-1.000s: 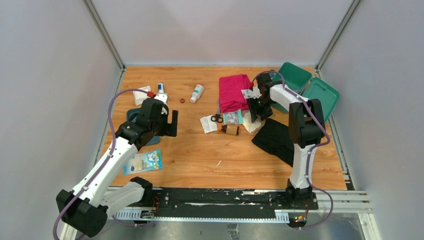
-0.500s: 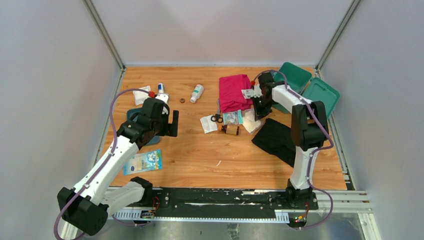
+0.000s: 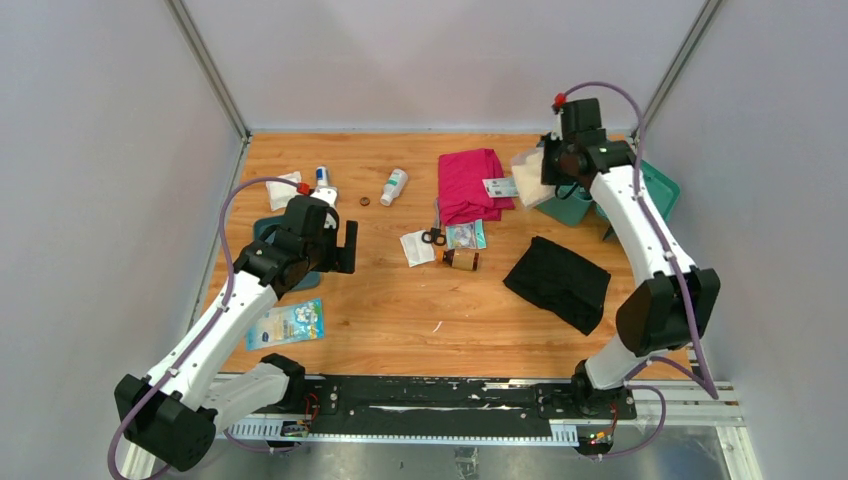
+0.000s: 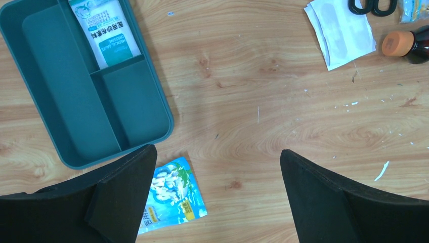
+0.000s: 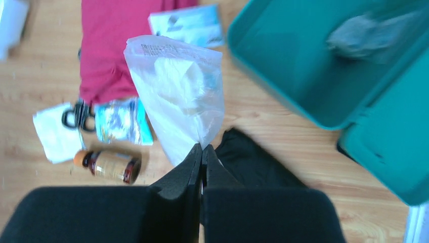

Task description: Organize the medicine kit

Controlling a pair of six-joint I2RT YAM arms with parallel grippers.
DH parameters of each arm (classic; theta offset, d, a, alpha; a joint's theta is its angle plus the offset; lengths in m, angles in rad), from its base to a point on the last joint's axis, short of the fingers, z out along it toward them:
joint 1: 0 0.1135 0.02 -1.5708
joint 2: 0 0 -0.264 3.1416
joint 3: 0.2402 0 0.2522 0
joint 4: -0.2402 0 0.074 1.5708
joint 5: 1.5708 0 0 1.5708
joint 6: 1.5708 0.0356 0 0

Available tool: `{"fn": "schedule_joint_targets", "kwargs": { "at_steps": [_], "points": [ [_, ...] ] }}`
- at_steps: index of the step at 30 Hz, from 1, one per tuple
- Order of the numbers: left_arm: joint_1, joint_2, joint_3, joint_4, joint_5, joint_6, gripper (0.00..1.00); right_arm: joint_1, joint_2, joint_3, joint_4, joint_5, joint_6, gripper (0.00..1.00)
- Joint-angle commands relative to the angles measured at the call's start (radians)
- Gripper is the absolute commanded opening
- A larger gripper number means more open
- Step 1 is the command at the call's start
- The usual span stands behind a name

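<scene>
The open medicine kit's bottom [image 3: 568,207] has free space beside the grey item. My right gripper should keep carrying the clear plastic bag until it hangs over that part of the kit's bottom.
The medicine kit [image 3: 574,209] is a teal box standing open at the back right, its lid [image 3: 661,186] lying beside it. In the right wrist view the kit's box [image 5: 298,71] holds one blurred grey item [image 5: 361,38]. My right gripper [image 5: 202,148] is shut on the corner of a clear plastic bag [image 5: 177,86] with white contents, held in the air just left of the kit. From above, that right gripper [image 3: 547,166] hangs over the kit's left edge. My left gripper [image 4: 217,157] is open over bare wood, nothing between its fingers.
A shallow dark-teal tray [image 4: 50,101] holds a dressing packet [image 4: 103,33]; a blue packet [image 4: 174,195] lies below it. Mid-table lie a pink cloth [image 3: 470,185], black cloth [image 3: 557,282], brown bottle [image 3: 458,259], scissors [image 3: 433,237], white bottle [image 3: 394,186] and spray bottle [image 3: 322,178].
My right gripper closed on the plastic bag beside the black cloth, then lifted it up and back toward the kit. The left arm stayed still.
</scene>
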Motion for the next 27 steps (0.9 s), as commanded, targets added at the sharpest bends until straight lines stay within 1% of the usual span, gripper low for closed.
{"fn": "schedule_joint_targets", "kwargs": {
  "at_steps": [1,2,3,6,11,15,20,22,23,24,25,27],
  "points": [
    [-0.007,0.001,-0.005,0.013,0.005,0.013,0.98,-0.084,-0.047,0.03,0.013,0.185,0.146,0.0],
    [-0.007,0.0,-0.005,0.014,0.005,0.013,0.98,-0.111,-0.055,0.025,0.027,0.204,0.183,0.0],
    [-0.007,-0.006,-0.006,0.013,0.0,0.013,0.98,-0.192,-0.064,0.004,0.066,0.211,0.286,0.0],
    [-0.007,-0.006,-0.006,0.014,-0.002,0.013,0.98,-0.264,-0.043,0.004,0.08,0.206,0.373,0.0],
    [-0.007,-0.011,-0.006,0.013,-0.001,0.013,0.98,-0.297,0.034,0.048,0.126,0.231,0.445,0.0],
    [-0.006,-0.008,-0.006,0.012,-0.002,0.013,0.98,-0.305,0.125,0.134,0.126,0.211,0.462,0.0],
    [-0.007,-0.009,-0.007,0.012,-0.004,0.015,0.98,-0.305,0.212,0.186,0.098,0.196,0.508,0.01],
    [-0.007,-0.009,-0.008,0.012,-0.008,0.015,0.98,-0.306,0.272,0.234,0.098,0.138,0.483,0.15],
    [-0.007,-0.009,-0.008,0.013,-0.009,0.015,0.98,-0.308,0.312,0.287,0.053,0.127,0.466,0.21],
    [-0.007,-0.01,-0.008,0.012,-0.008,0.015,0.98,-0.309,0.348,0.346,-0.015,0.144,0.451,0.26],
    [-0.006,-0.01,-0.008,0.012,-0.008,0.015,0.98,-0.308,0.376,0.403,-0.079,0.182,0.438,0.34],
    [-0.007,-0.011,-0.008,0.011,-0.006,0.015,0.99,-0.307,0.38,0.434,-0.134,0.25,0.414,0.46]
  ]
}}
